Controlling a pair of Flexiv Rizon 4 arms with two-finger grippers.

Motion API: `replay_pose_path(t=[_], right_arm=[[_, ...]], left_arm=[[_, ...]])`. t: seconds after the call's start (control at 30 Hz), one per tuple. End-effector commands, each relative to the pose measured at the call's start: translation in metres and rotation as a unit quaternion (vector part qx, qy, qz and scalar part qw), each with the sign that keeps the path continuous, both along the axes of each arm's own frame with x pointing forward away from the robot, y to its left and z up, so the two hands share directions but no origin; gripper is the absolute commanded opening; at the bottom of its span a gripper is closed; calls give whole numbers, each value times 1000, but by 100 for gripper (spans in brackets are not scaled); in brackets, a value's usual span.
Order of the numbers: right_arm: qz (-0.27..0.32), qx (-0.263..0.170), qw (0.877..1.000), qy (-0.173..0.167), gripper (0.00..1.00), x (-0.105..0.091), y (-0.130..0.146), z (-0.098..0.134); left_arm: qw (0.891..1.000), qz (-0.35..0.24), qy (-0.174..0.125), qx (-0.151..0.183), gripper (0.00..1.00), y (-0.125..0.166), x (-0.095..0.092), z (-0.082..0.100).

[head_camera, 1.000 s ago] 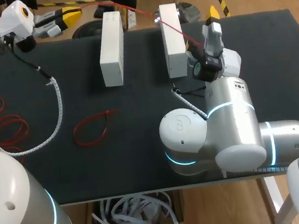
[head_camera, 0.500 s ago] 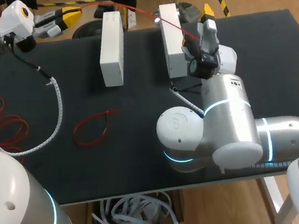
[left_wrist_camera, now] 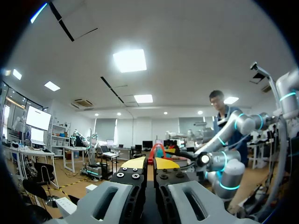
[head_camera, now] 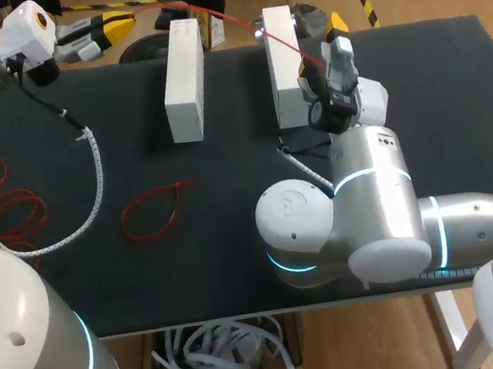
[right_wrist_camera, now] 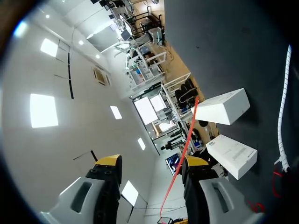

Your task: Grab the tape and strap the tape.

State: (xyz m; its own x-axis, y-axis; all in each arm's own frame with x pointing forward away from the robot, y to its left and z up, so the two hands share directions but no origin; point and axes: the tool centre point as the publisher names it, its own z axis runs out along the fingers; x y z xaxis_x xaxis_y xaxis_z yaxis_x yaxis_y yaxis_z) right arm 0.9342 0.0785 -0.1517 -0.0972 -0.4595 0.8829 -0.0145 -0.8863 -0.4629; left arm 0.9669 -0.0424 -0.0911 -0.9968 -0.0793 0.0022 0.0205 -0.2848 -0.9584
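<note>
I expect the red tape (head_camera: 228, 17) to bend into a wide loop when I bring its ends together, because it leaves my left gripper in a smooth arch (head_camera: 166, 4).
A red tape (head_camera: 235, 19) is stretched in the air from my left gripper (head_camera: 123, 24), past the far ends of two white boxes (head_camera: 184, 80) (head_camera: 284, 63), to my right gripper (head_camera: 321, 45). In the left wrist view the left gripper (left_wrist_camera: 149, 164) is shut on the red tape (left_wrist_camera: 157, 150), which shows between its yellow tips. In the right wrist view the right gripper (right_wrist_camera: 152, 161) is open. The red tape (right_wrist_camera: 186, 149) there runs close along one finger (right_wrist_camera: 196, 163), far from the other finger.
A second red tape loop (head_camera: 152, 209) lies on the black table (head_camera: 236, 249), near the left box. A white spiral cable (head_camera: 92, 172) hangs from my left arm across the table's left part. My right arm's bulky body covers the near right.
My right gripper has shifted left toward the right box and the red tape, and its fingers have come closer together. The left arm has stayed still.
</note>
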Motion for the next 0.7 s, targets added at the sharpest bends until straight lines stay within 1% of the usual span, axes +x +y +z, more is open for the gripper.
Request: replay_pose_path(t=[0.03,0.4,0.43,0.5,0.7], right_arm=[[-2,0,1000,5,50,-6,1,0],[-9,2,1000,8,47,-6,0,-1],[-10,2,1000,8,44,-6,0,-1],[-11,2,1000,9,29,-6,0,-1],[-15,1,1000,8,25,-5,-1,-1]], left_arm=[[1000,-2,0,0,0,1,1,0],[1000,-2,0,0,0,1,1,0],[1000,-2,0,0,0,1,1,0],[1000,-2,0,0,0,1,1,0],[1000,-2,0,0,0,1,1,0]])
